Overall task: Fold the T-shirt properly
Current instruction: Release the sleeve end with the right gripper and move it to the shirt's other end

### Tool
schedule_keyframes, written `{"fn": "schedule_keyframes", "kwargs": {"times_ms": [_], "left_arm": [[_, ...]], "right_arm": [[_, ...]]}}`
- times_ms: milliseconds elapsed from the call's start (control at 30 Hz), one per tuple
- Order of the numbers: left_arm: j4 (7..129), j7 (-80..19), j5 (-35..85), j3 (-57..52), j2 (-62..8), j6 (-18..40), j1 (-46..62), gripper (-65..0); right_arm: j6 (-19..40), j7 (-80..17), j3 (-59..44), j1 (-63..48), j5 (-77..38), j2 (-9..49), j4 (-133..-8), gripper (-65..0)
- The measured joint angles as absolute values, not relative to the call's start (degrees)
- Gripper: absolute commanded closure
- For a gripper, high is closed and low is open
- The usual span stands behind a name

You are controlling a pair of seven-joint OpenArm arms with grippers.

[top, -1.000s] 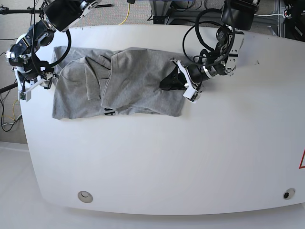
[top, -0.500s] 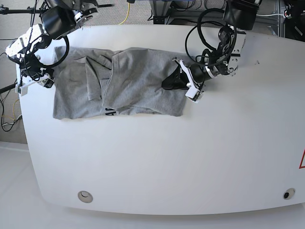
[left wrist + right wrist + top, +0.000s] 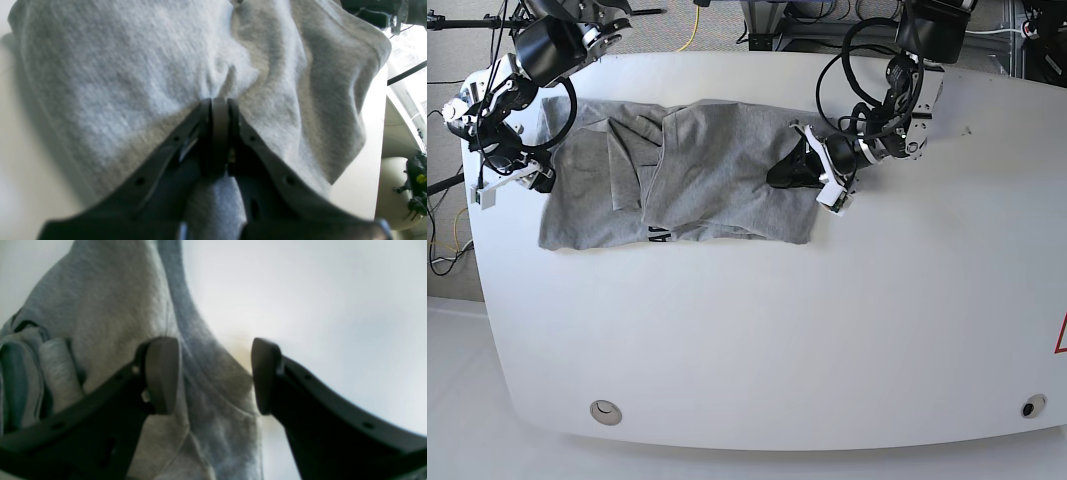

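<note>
The open fingers of my right gripper are on both sides of the T-shirt's loose edge (image 3: 225, 352), so I should keep moving them inward until they close on the cloth (image 3: 206, 370).
The heather-grey T-shirt (image 3: 697, 175) lies partly folded at the back left of the white table (image 3: 827, 320), with black lettering (image 3: 658, 235) peeking out at its front edge. My left gripper (image 3: 779, 176) is shut on the shirt's right edge. In the left wrist view the closed jaws of the left gripper (image 3: 219, 101) pinch bunched grey cloth (image 3: 133, 73). My right gripper (image 3: 527, 178) is at the shirt's left edge. In the right wrist view the right gripper (image 3: 213, 373) is open, with one finger over the fabric (image 3: 110, 306) and the other over bare table.
Two round holes (image 3: 605, 411) (image 3: 1028, 407) sit near the table's front edge. A red marking (image 3: 1061, 335) shows at the right edge. The table's left rim runs close beside the right arm (image 3: 547, 45). Cables and stands lie beyond the back edge.
The right arm's wrist has swung at the shirt's left edge, and its gripper now sits slightly closer to the cloth. The left gripper keeps its pinch and has barely moved.
</note>
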State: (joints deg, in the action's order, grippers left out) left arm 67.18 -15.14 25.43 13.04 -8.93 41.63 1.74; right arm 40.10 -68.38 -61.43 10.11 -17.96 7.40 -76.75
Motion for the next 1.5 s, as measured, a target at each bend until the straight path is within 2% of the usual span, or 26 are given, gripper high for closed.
{"fn": "schedule_keyframes", "kwargs": {"times_ms": [300, 967, 1067, 1200, 1500], "left_arm": [[67.2, -15.1, 25.4, 13.0, -8.9, 41.6, 1.7, 0.0], [67.2, -15.1, 25.4, 13.0, -8.8, 41.6, 1.7, 0.0], [67.2, -15.1, 25.4, 13.0, -8.8, 41.6, 1.7, 0.0], [67.2, -15.1, 25.4, 13.0, -8.8, 41.6, 1.7, 0.0], [67.2, -15.1, 25.4, 13.0, -8.8, 41.6, 1.7, 0.0]], "right_arm": [[40.1, -69.5, -61.0, 8.9, -21.6, 6.8, -76.8, -33.9], [40.6, -69.3, -51.0, 6.5, -28.6, 3.5, -77.4, -32.5], [40.5, -69.3, -49.7, 6.3, -28.4, 3.7, -77.5, -23.3], [40.5, -69.7, -49.1, 6.3, -27.4, 3.5, -77.4, 0.0], [40.3, -71.2, -48.4, 5.8, -26.5, 3.1, -80.1, 0.0]]}}
